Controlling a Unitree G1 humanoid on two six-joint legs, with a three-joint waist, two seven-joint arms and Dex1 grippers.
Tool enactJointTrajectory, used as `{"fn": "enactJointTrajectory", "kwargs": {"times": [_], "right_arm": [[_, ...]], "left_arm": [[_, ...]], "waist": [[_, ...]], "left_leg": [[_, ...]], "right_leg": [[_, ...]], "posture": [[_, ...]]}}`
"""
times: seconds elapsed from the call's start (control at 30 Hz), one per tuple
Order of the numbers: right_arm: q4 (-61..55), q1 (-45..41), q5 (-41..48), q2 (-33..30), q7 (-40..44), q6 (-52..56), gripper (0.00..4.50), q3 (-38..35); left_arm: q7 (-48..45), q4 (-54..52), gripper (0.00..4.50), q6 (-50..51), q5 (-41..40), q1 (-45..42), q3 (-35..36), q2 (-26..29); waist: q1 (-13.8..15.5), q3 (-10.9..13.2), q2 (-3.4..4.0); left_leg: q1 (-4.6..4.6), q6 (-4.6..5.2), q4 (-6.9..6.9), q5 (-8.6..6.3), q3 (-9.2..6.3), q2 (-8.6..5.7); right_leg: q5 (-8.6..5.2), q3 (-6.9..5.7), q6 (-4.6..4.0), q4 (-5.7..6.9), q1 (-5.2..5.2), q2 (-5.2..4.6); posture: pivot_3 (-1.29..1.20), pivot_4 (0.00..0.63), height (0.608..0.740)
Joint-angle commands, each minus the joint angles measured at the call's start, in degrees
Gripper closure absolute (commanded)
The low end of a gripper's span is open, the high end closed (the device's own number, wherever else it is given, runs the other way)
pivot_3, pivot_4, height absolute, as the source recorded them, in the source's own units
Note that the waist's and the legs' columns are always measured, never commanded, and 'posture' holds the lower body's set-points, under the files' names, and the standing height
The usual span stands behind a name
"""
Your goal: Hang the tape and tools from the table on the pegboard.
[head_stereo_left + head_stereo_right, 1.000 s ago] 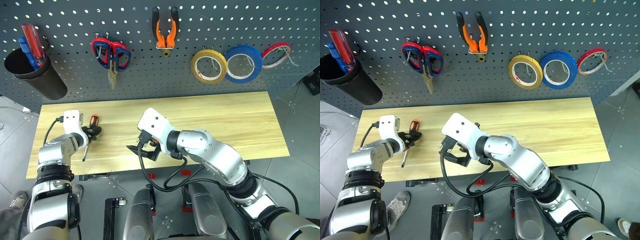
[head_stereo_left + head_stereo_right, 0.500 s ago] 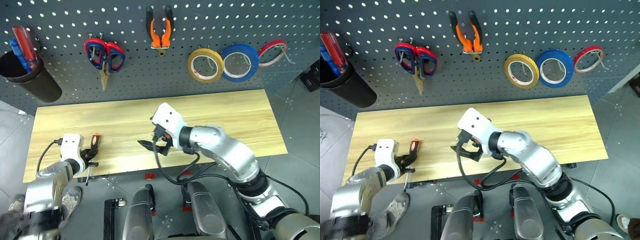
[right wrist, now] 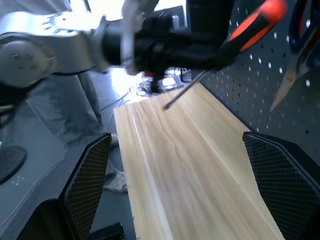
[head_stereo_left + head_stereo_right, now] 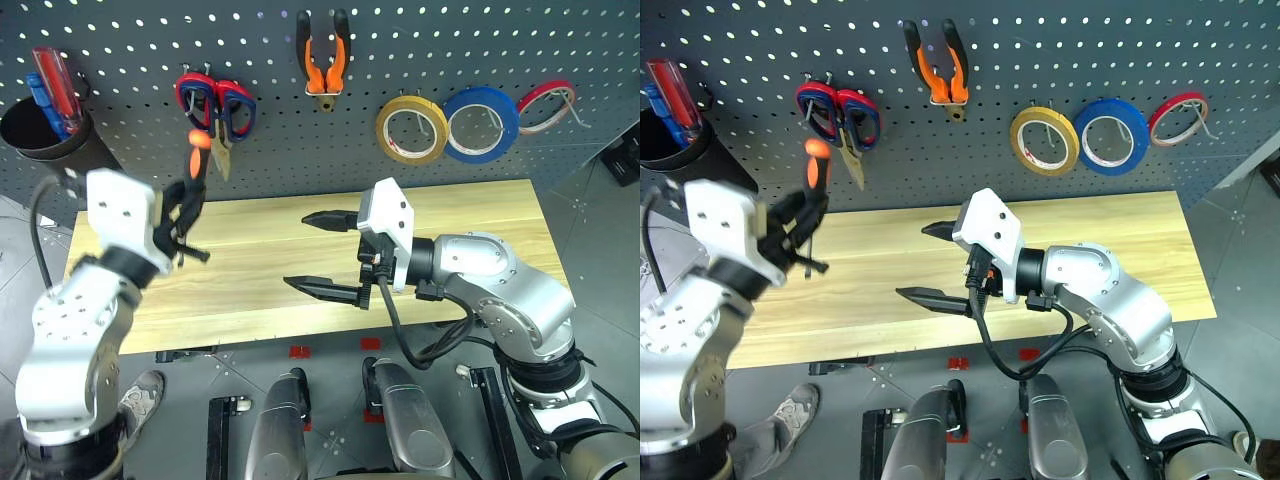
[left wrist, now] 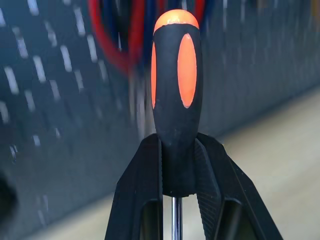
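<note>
Next, my left gripper swings left, goes up over the black cup and lowers the screwdriver in, because the screwdriver's shaft hangs next to the scissors, lower than the black cup's opening (image 4: 36, 128).
My left gripper (image 4: 183, 215) is shut on the lower handle of the slim orange-black screwdriver (image 4: 196, 160), seen close up in the left wrist view as screwdriver (image 5: 175, 100). It holds the tool upright above the table's (image 4: 480, 220) left part, its orange cap just before the pegboard (image 4: 130, 50) beside the red-handled scissors (image 4: 215, 105). My right gripper (image 4: 297, 250) hangs open and empty over the table's middle, pointing left. The orange-black pliers (image 4: 321, 55) and the tan-yellow tape (image 4: 412, 130) hang on the pegboard.
A blue roll (image 4: 484, 125) and a thin red roll (image 4: 549, 105) hang right of the yellow tape. A black cup (image 4: 50, 150) at the pegboard's left holds red and blue pens. A grey floor lies around the table.
My left gripper closed on the screwdriver and lifted it off the table's front left, up toward the pegboard, handle now upward. My right gripper rose a little and drifted right, staying open.
</note>
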Motion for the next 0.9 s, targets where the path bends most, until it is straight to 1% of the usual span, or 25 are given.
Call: {"fn": "enactJointTrajectory", "kwargs": {"times": [0.03, 0.1, 0.2, 0.3, 0.43, 0.53, 0.67, 0.73, 0.9], "right_arm": [[-0.62, -1.6, 4.62, 0.02, 1.54, 0.34, 0.0, -2.69], [-0.25, -2.33, 6.0, -0.02, 1.36, 0.93, 0.0, -3.62], [0.15, -2.77, 7.28, -0.59, 1.55, 1.07, 0.0, -4.45], [0.29, -2.68, 7.51, -2.23, 3.04, 0.34, 0.0, -4.06], [1.56, -2.28, 2.81, -4.41, 3.65, -4.34, 0.0, -1.6], [3.7, -2.8, -1.16, -3.34, 1.2, -9.19, 0.0, -1.74], [4.51, -4.74, -1.45, -3.39, 2.01, -12.2, 0.0, -3.6], [5.28, -6.24, -4.2, -4.21, 1.97, -15.03, 0.0, -2.89], [6.09, -10.28, -2.4, -2.93, 1.02, -13.52, 0.0, -3.6]], "left_arm": [[-1.19, -1.24, 3.97, 2.35, -5.16, -7.4, 4.05, 4.09], [-2.27, -0.29, 3.97, 4.22, -7.85, -11.44, 5.7, 7.04], [-1.85, 1.63, 3.97, 8.44, -13.42, -17.54, 8.75, 9.86], [-2.32, 1.55, 3.97, 12.21, -18.22, -19.62, 10.17, 11.98], [-4.05, -0.17, 3.97, 14.62, -21.48, -15.08, 11.96, 14.08], [-4.14, -1.77, 3.97, 15.42, -23.46, -12.02, 13.2, 14.81], [-3.91, -1.11, 3.97, 15.03, -24.22, -11.55, 15.79, 16.74], [-4.01, -0.45, 3.97, 14.45, -23.8, -11.26, 16.85, 18.0], [-5.65, 0.8, 3.97, 12.34, -21.93, -8.84, 18.95, 20.51]], "waist": [[0.02, -0.01, -0.02], [-0.11, -0.01, -0.02], [-0.1, -0.02, -0.04], [-0.05, -0.02, -0.04], [0.08, -0.03, -0.05], [0.27, -0.04, -0.07], [0.92, -0.07, -0.11], [0.98, -0.15, -0.14], [1.04, -0.29, -0.27]], "left_leg": [[-0.07, -0.03, 0.02, 0.02, -0.02, 0.0], [-0.16, -0.19, 0.08, 0.12, -0.01, 0.0], [-0.17, -0.22, 0.09, 0.13, -0.01, -0.01], [-0.16, -0.24, 0.09, 0.15, -0.01, -0.02], [-0.15, -0.3, 0.13, 0.19, -0.01, -0.02], [-0.14, -0.41, 0.12, 0.29, -0.05, 0.0], [-0.14, -0.52, 0.12, 0.42, -0.13, 0.0], [-0.14, -0.51, 0.13, 0.45, -0.13, -0.01], [-0.14, -0.52, 0.13, 0.47, -0.13, -0.02]], "right_leg": [[0.0, -0.03, 0.0, -0.03, -0.04, 0.0], [0.0, -0.03, 0.0, -0.06, -0.08, 0.0], [-0.01, -0.05, 0.01, -0.08, -0.07, -0.01], [-0.01, -0.04, 0.02, -0.07, -0.07, -0.02], [-0.01, -0.04, 0.02, -0.03, -0.07, -0.02], [-0.01, -0.06, 0.02, 0.04, -0.1, -0.01], [0.0, -0.12, 0.01, 0.11, -0.11, 0.0], [0.02, -0.11, 0.03, 0.12, -0.1, -0.01], [0.04, -0.13, 0.02, 0.12, -0.1, -0.01]], "posture": [[-0.24, 0.355, 0.74], [-0.24, 0.353, 0.74], [-0.23, 0.347, 0.74], [-0.22, 0.341, 0.74], [-0.2, 0.333, 0.74], [-0.19, 0.326, 0.74], [-0.19, 0.318, 0.74], [-0.18, 0.313, 0.74], [-0.18, 0.298, 0.74]]}}
